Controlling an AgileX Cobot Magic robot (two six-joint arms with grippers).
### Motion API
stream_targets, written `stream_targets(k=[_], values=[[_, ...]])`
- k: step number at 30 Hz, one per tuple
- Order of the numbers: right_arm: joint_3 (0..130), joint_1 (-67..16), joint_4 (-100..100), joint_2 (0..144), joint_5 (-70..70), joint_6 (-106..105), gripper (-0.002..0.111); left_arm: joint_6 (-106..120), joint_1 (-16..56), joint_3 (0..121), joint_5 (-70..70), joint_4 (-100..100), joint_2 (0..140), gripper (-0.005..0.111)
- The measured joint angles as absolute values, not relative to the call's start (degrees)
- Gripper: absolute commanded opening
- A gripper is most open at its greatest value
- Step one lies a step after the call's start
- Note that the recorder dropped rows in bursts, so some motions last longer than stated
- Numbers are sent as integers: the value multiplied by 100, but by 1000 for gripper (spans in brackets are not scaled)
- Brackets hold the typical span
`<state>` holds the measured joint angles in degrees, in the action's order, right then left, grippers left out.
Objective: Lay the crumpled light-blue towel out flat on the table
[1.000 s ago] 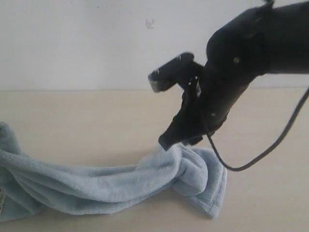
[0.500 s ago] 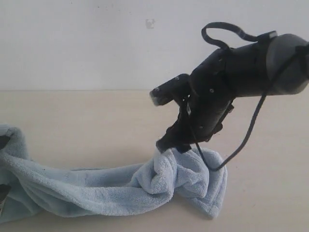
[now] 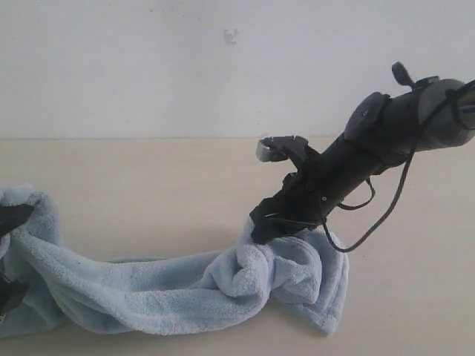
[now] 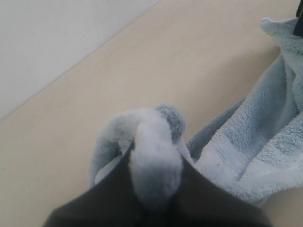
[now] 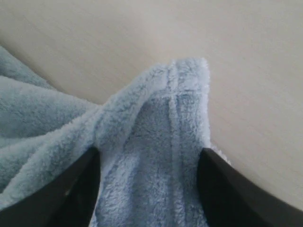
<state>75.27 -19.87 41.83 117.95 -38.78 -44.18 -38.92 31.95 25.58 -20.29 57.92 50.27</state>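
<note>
The towel's lower flap (image 3: 323,310) lies spread out, so it should stay down while the towel's hemmed fold (image 5: 175,118) comes up in a limp peak when I lift that fold.
The light-blue towel (image 3: 163,293) lies as a long crumpled rope across the beige table (image 3: 148,185). My left gripper (image 3: 10,252) at the far left edge is shut on the towel's left end, which is raised a little. In the left wrist view a wad of towel (image 4: 156,161) bulges between the closed fingers of the left gripper (image 4: 156,189). My right gripper (image 3: 266,228) rests its tips on the bunched right end. In the right wrist view the right gripper (image 5: 149,189) stands open, its fingers wide apart, with a hemmed fold of towel (image 5: 161,132) lying between them.
A white wall (image 3: 148,67) rises behind the table's far edge. Bare tabletop stretches behind the towel and to its right (image 3: 415,297). A black cable (image 3: 371,226) loops down from the right arm above the towel's right end.
The right arm has tilted lower and flatter, its tips staying on the towel's right bunch. The towel's left end has shifted to the right, and dark parts of the left gripper now show at the left edge.
</note>
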Motion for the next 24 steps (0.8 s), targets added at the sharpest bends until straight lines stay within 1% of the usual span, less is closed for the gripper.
stream_targets(k=[2,3,4,6,8,9,14,17,22,24], values=[[7527,-1987,4237,11927,-3878,-4531,56,-3892,3195,2558,-2029,5788,5027,4],[7527,-1987,4270,11960,-3860,-4573,53,-3892,3195,2558,-2029,5788,5027,4],[7527,-1987,4318,11963,-3834,-4585,47,-3892,3195,2558,-2029,5788,5027,4],[7527,-1987,4464,11963,-3806,-4601,28,-3892,3195,2558,-2021,5788,5027,4],[7527,-1987,4548,11947,-3793,-4576,5,-3892,3195,2558,-2021,5788,5027,4],[7527,-1979,4570,11921,-3793,-4526,0,-3892,3195,2558,-2021,5788,5027,4],[7527,-1979,4583,11451,-4015,-3951,0,-4019,3195,2558,-2117,5781,5027,4],[7527,-1979,4318,10944,-4262,-3768,0,-4557,3195,2570,-2534,5959,5027,4],[7527,-1979,2935,9861,-4763,-2884,0,-5195,3195,2856,-3469,6223,5027,4],[7484,-1979,2336,9393,-4830,-2462,0,-5262,3195,2900,-3566,6248,5027,4]])
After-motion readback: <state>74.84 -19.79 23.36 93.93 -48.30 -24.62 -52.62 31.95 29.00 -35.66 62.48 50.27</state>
